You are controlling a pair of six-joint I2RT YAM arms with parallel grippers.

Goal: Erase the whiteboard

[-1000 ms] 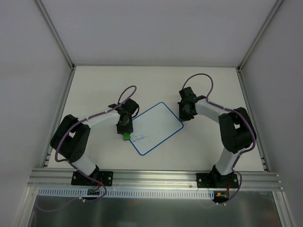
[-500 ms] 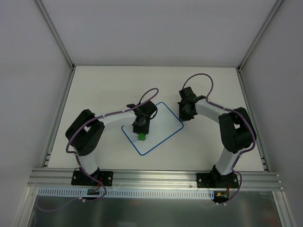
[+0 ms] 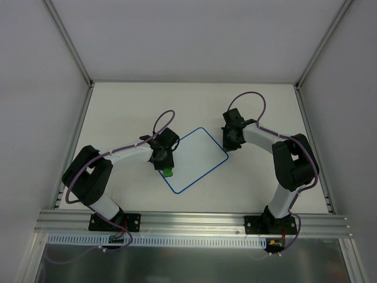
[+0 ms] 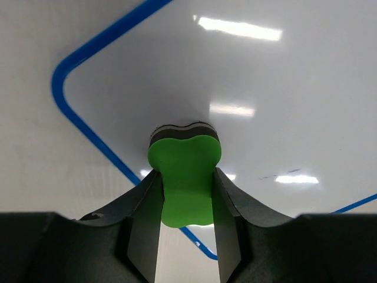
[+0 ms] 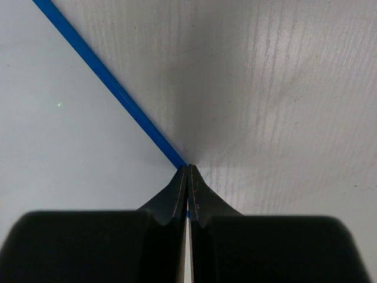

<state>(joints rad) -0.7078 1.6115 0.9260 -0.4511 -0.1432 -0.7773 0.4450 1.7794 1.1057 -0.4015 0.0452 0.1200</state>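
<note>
The eraser is near the blue rim, but a faint streak is farther in on the whiteboard, so my left gripper needs to wipe back over that streak.
The whiteboard, white with a thin blue rim, lies tilted on the table between the arms. My left gripper is shut on a small green eraser, which presses on the board near its left corner. In the left wrist view the eraser sits between both fingers of my left gripper, its dark pad down on the whiteboard; a faint thin streak shows to its right. My right gripper is shut, its tips resting on the blue rim of the board's right edge.
White enclosure walls stand on three sides, with metal frame posts at the back corners. An aluminium rail runs along the near edge, carrying both arm bases. Bare white tabletop lies behind the board.
The left gripper swept the eraser right over the board's lower left part, then back left. The dark scribble seen there one second ago no longer shows. The right arm has not moved.
</note>
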